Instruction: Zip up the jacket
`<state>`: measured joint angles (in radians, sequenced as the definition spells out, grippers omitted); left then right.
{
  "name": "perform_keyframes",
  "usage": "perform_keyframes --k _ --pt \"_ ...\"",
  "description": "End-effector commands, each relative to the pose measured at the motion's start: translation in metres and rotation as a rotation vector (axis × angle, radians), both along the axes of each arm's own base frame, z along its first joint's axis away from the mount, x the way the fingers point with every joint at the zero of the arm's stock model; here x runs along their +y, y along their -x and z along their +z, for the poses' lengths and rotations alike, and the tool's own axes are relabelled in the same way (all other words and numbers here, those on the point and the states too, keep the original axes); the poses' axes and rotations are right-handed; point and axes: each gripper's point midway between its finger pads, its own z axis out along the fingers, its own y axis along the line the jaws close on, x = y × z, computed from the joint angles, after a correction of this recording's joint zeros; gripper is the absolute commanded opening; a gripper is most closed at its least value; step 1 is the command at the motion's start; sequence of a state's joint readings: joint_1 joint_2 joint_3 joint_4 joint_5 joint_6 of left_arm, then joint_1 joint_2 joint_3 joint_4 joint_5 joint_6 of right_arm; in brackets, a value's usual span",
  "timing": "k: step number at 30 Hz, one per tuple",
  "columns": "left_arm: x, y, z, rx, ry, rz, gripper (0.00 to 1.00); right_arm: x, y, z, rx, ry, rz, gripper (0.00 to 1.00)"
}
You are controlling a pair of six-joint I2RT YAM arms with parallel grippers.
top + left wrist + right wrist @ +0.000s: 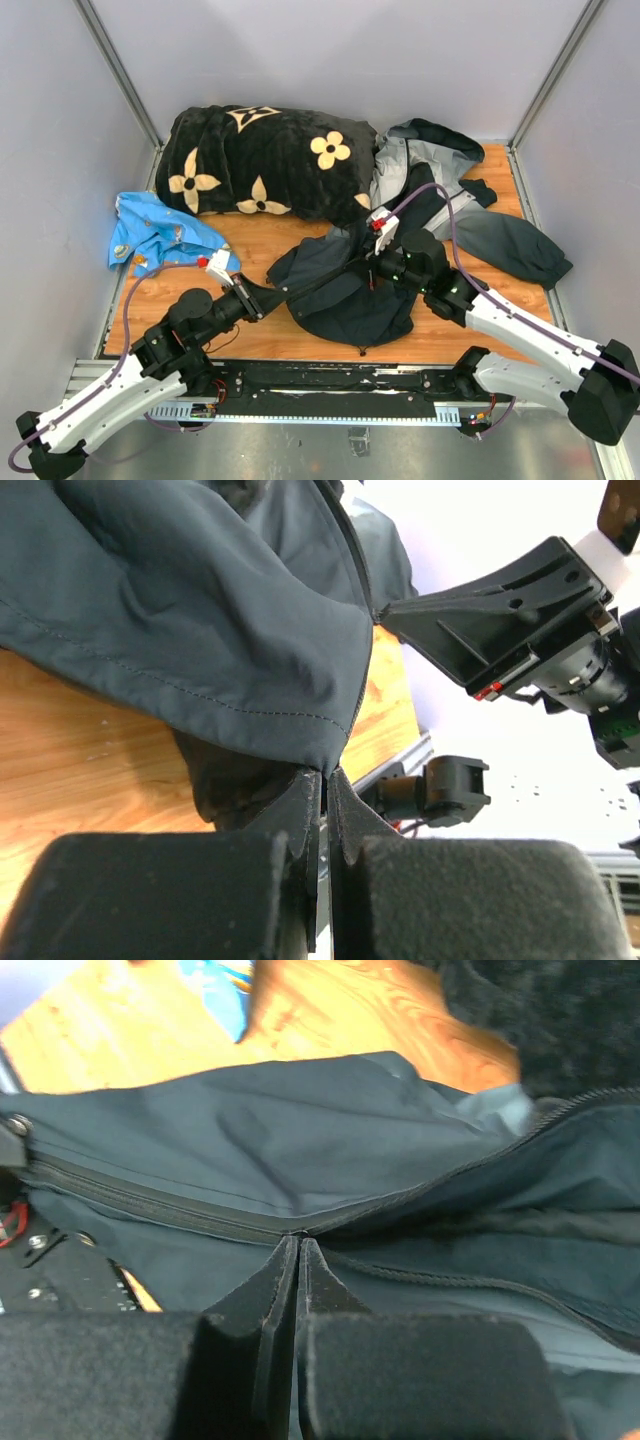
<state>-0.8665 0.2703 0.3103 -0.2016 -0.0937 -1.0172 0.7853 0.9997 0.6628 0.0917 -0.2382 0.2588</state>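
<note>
The zipper bends [328, 1222] at my right gripper toward the grey hood. Next, my left gripper pulls the hem corner toward the blue cloth [178, 238] to straighten the zipper.
The jacket [350, 290] lies crumpled mid-table, dark navy with its grey hood [425, 150] at the back right. My left gripper [268, 298] is shut on the jacket's bottom hem corner [300, 720] and holds the cloth taut above the wood. My right gripper [372, 262] is shut on the zipper [160, 1210] at the point where the closed teeth on the left meet the two open rows [520, 1140] on the right. The slider itself is hidden between the fingertips [280, 1270]. The right gripper also shows in the left wrist view [500, 620].
A black plush blanket with cream flowers [270, 160] lies at the back left, against the jacket. A small blue patterned cloth [160, 235] lies at the left. Grey walls close in the wooden table [170, 310] on three sides.
</note>
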Motion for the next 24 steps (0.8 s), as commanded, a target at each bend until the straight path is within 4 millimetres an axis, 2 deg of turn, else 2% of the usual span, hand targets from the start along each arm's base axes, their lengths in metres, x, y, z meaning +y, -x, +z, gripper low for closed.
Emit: perform_keyframes --k 1,3,7,10,14,16,18,20,24 --pt "0.028 -0.014 0.016 -0.042 -0.097 0.136 0.0 -0.036 -0.028 0.011 -0.119 0.128 -0.175 0.01" --pt "0.037 -0.019 0.025 -0.061 -0.138 0.184 0.0 -0.042 -0.035 0.022 -0.156 0.141 -0.202 0.01" --pt "0.052 -0.035 0.068 -0.152 -0.222 0.271 0.0 -0.052 -0.05 0.054 -0.218 0.149 -0.242 0.01" --pt "0.056 -0.049 0.119 -0.251 -0.284 0.314 0.0 -0.063 -0.065 0.093 -0.287 0.142 -0.284 0.01" --pt "0.052 -0.064 0.204 -0.405 -0.361 0.333 0.0 -0.078 -0.079 0.159 -0.387 0.127 -0.328 0.01" --pt "0.052 -0.071 0.229 -0.45 -0.4 0.351 0.0 -0.079 -0.079 0.179 -0.412 0.134 -0.315 0.01" --pt "0.052 -0.078 0.231 -0.452 -0.44 0.369 0.0 -0.076 -0.077 0.183 -0.409 0.135 -0.292 0.01" --pt "0.056 -0.081 0.219 -0.429 -0.467 0.394 0.0 -0.069 -0.072 0.169 -0.377 0.133 -0.249 0.01" --pt "0.063 -0.083 0.165 -0.336 -0.496 0.431 0.0 -0.062 -0.065 0.102 -0.25 0.165 -0.201 0.01"
